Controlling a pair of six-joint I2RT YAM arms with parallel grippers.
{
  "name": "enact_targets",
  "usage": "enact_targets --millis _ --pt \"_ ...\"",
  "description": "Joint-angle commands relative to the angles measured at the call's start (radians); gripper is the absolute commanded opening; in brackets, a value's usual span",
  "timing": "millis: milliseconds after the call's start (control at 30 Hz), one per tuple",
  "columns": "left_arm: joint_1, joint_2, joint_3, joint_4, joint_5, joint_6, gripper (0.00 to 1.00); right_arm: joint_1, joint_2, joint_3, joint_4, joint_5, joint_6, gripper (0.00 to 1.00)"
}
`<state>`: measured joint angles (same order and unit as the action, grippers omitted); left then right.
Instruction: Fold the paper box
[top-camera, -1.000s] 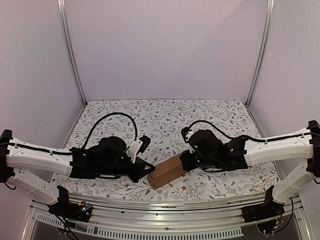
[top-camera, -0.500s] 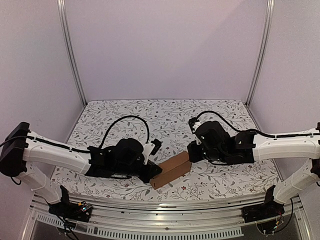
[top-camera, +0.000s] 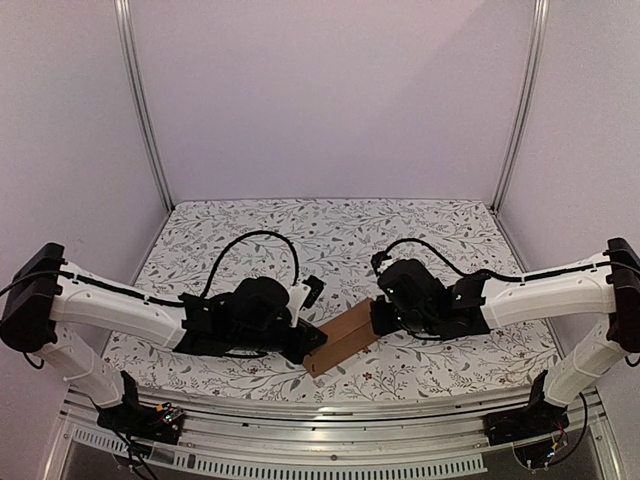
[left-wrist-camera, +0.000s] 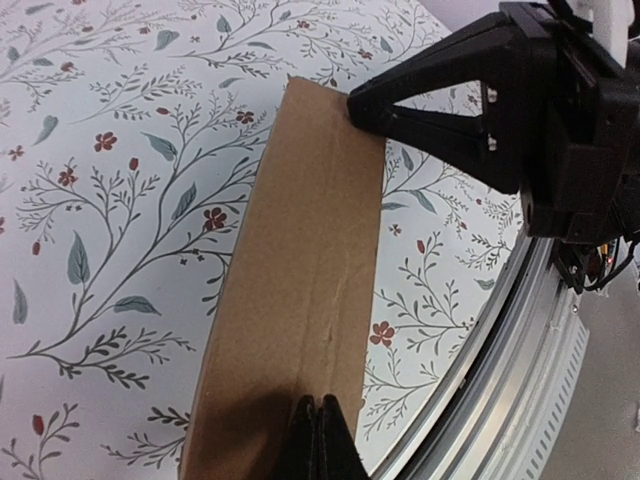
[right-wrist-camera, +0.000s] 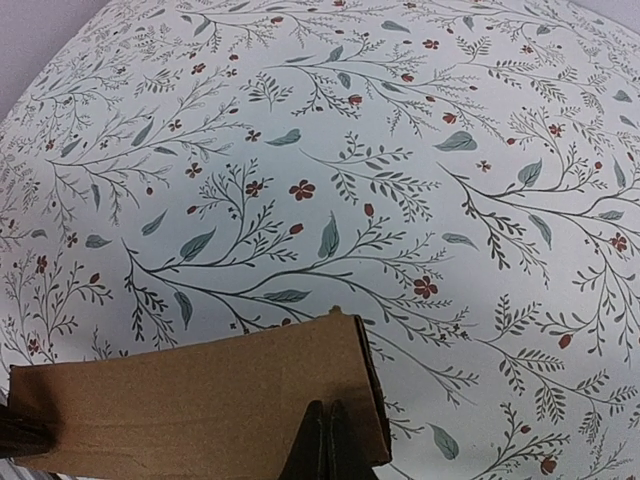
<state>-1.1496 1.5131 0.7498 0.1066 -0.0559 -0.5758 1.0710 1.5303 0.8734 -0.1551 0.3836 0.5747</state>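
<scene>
My grippers should turn the paper box front to back and press its long sides (top-camera: 347, 351) from both sides, because the paper box lies slantwise (top-camera: 345, 332) with my grippers at its two ends.
The paper box (top-camera: 343, 338) is a closed oblong brown carton lying slantwise on the flowered table near the front edge. My left gripper (top-camera: 311, 347) is shut, its joined tips on the box's near-left end. In the left wrist view those tips (left-wrist-camera: 320, 405) rest on the box's top face (left-wrist-camera: 300, 250), with nothing between them. My right gripper (top-camera: 378, 318) is shut too, and touches the far-right end. The right wrist view has its tips (right-wrist-camera: 327, 410) on the box (right-wrist-camera: 200, 400) close to the end edge. The right gripper (left-wrist-camera: 372, 105) meets the far corner in the left wrist view.
The flowered tablecloth (top-camera: 330, 240) stretches behind the box to the back wall. A metal rail (left-wrist-camera: 520, 340) runs along the table's front edge, just past the box's near end. Upright frame posts (top-camera: 145, 110) stand at the back corners.
The left arm has reached further right to the box's near end. The right gripper shifted a little but stayed at the far end. The box has turned slightly.
</scene>
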Motion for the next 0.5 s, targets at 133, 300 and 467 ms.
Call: enact_targets --millis 133,300,467 --pt "0.010 -0.031 0.026 -0.207 -0.036 0.021 0.00 -0.003 -0.076 0.006 -0.093 -0.038 -0.001 0.00" --pt "0.011 -0.082 0.090 -0.267 -0.065 0.053 0.00 -0.002 -0.134 0.024 -0.116 -0.053 -0.011 0.00" --pt "0.021 -0.131 0.126 -0.298 -0.091 0.078 0.00 0.012 -0.188 0.002 -0.121 -0.063 0.010 0.00"
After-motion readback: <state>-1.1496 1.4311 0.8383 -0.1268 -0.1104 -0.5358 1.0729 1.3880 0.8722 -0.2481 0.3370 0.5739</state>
